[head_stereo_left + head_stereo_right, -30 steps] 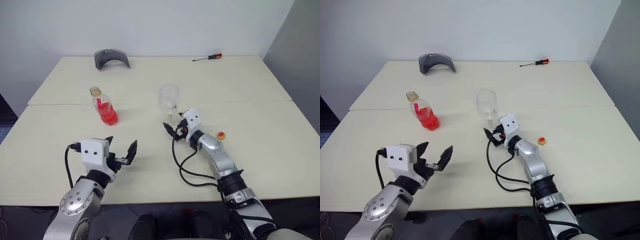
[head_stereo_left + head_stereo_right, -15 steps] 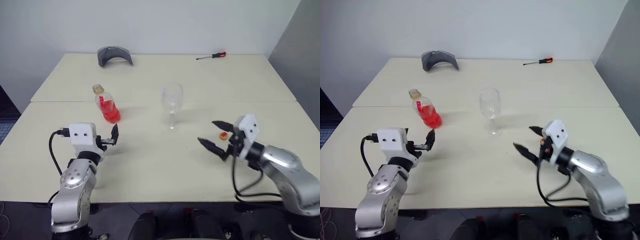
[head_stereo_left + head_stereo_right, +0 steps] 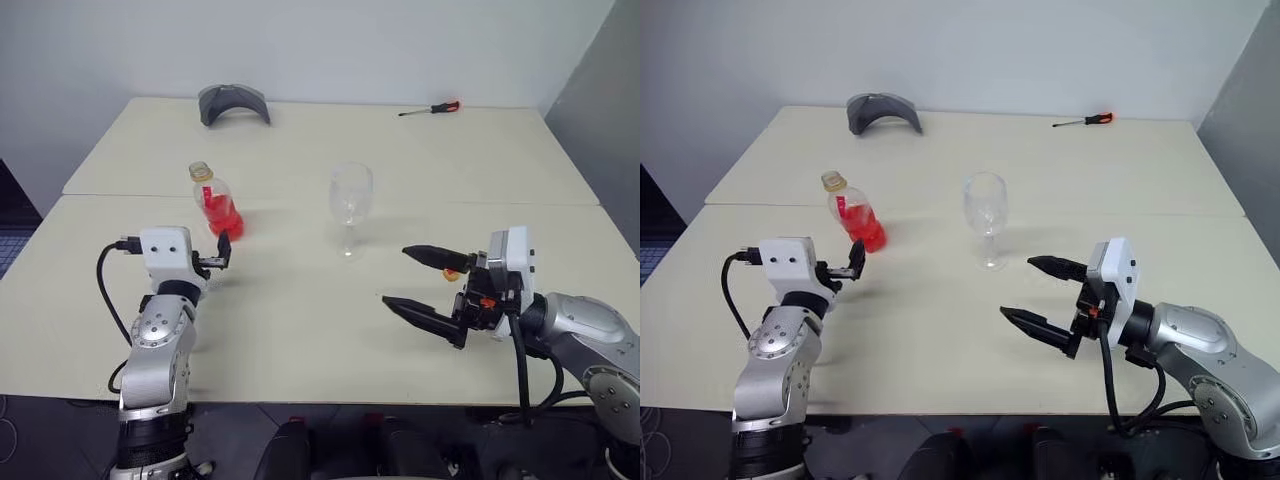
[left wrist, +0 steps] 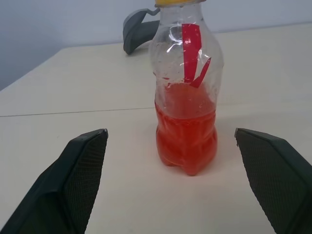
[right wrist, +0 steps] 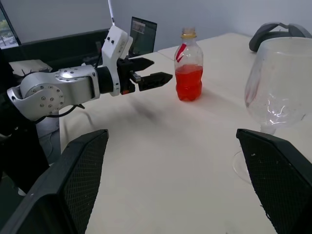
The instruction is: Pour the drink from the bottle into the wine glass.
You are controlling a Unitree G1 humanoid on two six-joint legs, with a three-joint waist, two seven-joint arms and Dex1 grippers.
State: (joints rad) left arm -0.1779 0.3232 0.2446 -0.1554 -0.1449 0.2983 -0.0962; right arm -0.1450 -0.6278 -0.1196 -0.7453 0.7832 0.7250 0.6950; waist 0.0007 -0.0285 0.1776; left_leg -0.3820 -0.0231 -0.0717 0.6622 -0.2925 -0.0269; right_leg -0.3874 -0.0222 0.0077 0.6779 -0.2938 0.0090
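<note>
The red drink should stay in the bottle until I tip the open neck (image 3: 200, 171) far down to pour, because it fills only the bottle's lower half (image 3: 222, 216).
The bottle (image 3: 216, 206) stands upright left of the table's middle, red drink (image 4: 185, 130) filling its lower half and a yellow ring at its open neck. My left gripper (image 3: 218, 254) is open just short of the bottle, level with its base; in the left wrist view the bottle stands ahead between the two fingers, untouched. The empty wine glass (image 3: 351, 196) stands upright mid-table. My right gripper (image 3: 395, 275) hovers open and empty to the front right of the glass, well clear of it. A small yellow-and-red cap (image 3: 451, 274) lies behind its upper finger.
A grey curved object (image 3: 233, 101) lies at the far left of the table (image 3: 300, 320) and a red-handled screwdriver (image 3: 431, 108) at the far right. A seam crosses the table behind the bottle and glass.
My right gripper has drawn back from the wine glass's foot toward the front right and risen. My left gripper has moved forward and left, up to the bottle. Bottle and glass stayed put.
</note>
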